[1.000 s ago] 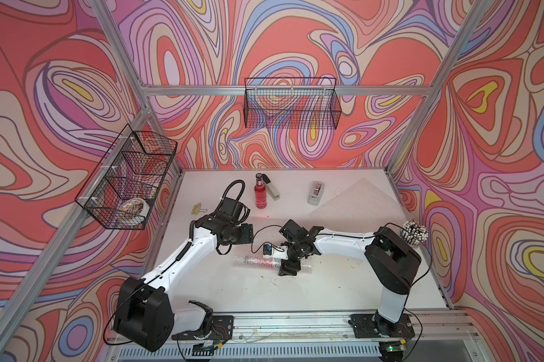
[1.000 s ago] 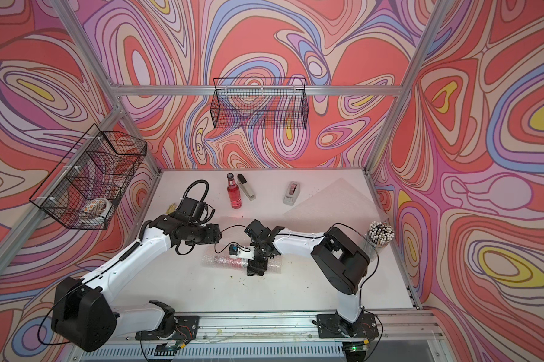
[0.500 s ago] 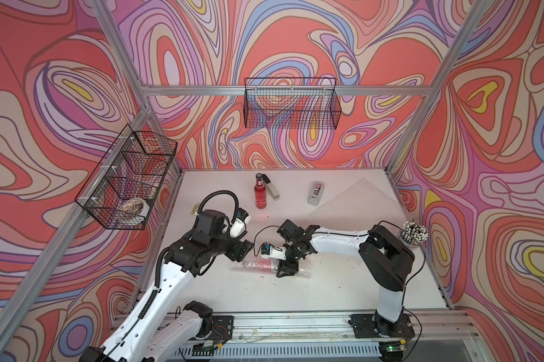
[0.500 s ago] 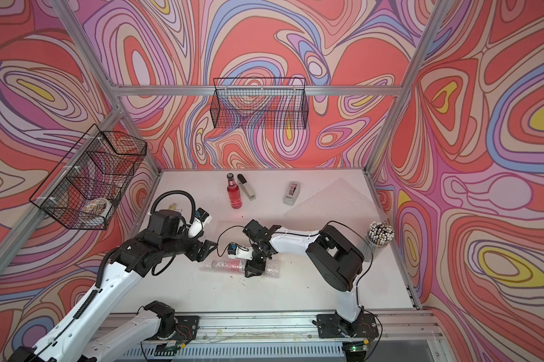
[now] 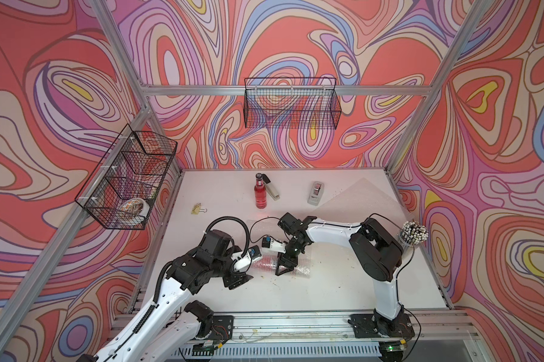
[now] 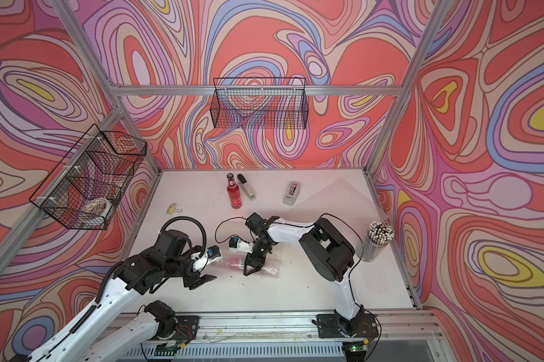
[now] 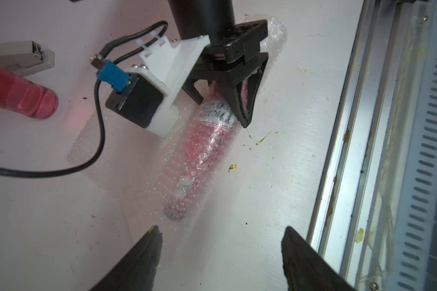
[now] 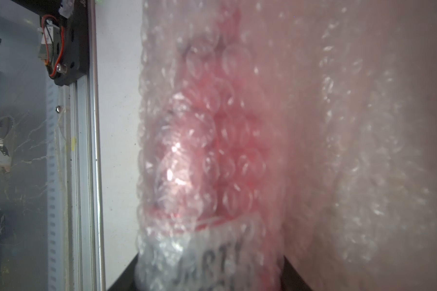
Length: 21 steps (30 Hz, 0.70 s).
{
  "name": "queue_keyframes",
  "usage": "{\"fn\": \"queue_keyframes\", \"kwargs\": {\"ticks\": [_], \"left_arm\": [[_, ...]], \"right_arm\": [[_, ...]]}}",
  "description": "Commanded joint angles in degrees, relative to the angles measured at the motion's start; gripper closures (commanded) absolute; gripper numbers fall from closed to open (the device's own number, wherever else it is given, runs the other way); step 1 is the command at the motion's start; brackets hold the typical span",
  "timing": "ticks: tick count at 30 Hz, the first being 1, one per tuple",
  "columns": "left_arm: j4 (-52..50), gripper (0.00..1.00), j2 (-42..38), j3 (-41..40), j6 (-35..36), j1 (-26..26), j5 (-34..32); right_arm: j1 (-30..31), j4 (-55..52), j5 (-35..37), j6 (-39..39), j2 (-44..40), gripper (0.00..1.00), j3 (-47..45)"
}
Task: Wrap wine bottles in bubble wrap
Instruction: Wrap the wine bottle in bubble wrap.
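I should hold the bottle's shoulder (image 7: 202, 154) with my left gripper while my right gripper takes a new grip for rolling, because loose bubble wrap (image 7: 131, 172) lies flat behind the bottle that my right gripper is pinning.
A drink bottle (image 5: 266, 261) (image 7: 205, 151) of red liquid with a white label lies on its side near the table's front, rolled in bubble wrap (image 5: 299, 269) (image 8: 351, 151). My right gripper (image 5: 283, 272) (image 6: 252, 272) (image 7: 222, 113) (image 8: 210, 274) is shut on its labelled body through the wrap. My left gripper (image 5: 239, 281) (image 6: 205, 281) (image 7: 221, 229) stands open and empty just off the bottle's cap end. A second drink bottle (image 5: 260, 196) (image 6: 234, 196) (image 7: 18, 93) stands upright and bare at the back. Another sheet of bubble wrap (image 5: 364, 200) lies flat at the back right.
A stapler (image 5: 271, 188) lies beside the upright bottle, with a grey tape dispenser (image 5: 315, 192) to its right. A binder clip (image 5: 199, 209) sits at the left and a cup of pens (image 5: 413, 235) at the right edge. The front rail (image 7: 363, 151) runs close to the wrapped bottle.
My left arm has drawn back toward the front left, its gripper now at the bottle's cap end. The right gripper has closed on the wrapped bottle.
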Motion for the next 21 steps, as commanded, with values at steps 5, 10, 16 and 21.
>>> {"fn": "queue_keyframes", "kwargs": {"ticks": [5,10,16,21], "left_arm": [[19.45,0.24,8.97,-6.16,12.48,-9.76,-8.88],[28.61,0.2,14.43,-6.45,20.08,-11.49,-10.34],[32.79,0.18,23.45,-5.12,21.73,-11.77,-9.28],[33.2,0.2,28.54,-3.06,24.34,-11.79,-12.49]], "right_arm": [[-1.88,-8.04,-2.48,-4.34,6.94,0.45,6.27],[-1.88,-11.89,-3.27,-6.13,9.96,0.44,9.62],[-2.74,-11.96,-3.35,-6.72,9.09,0.42,9.37],[-3.11,-13.1,-4.06,-8.15,9.28,0.39,10.14]]}}
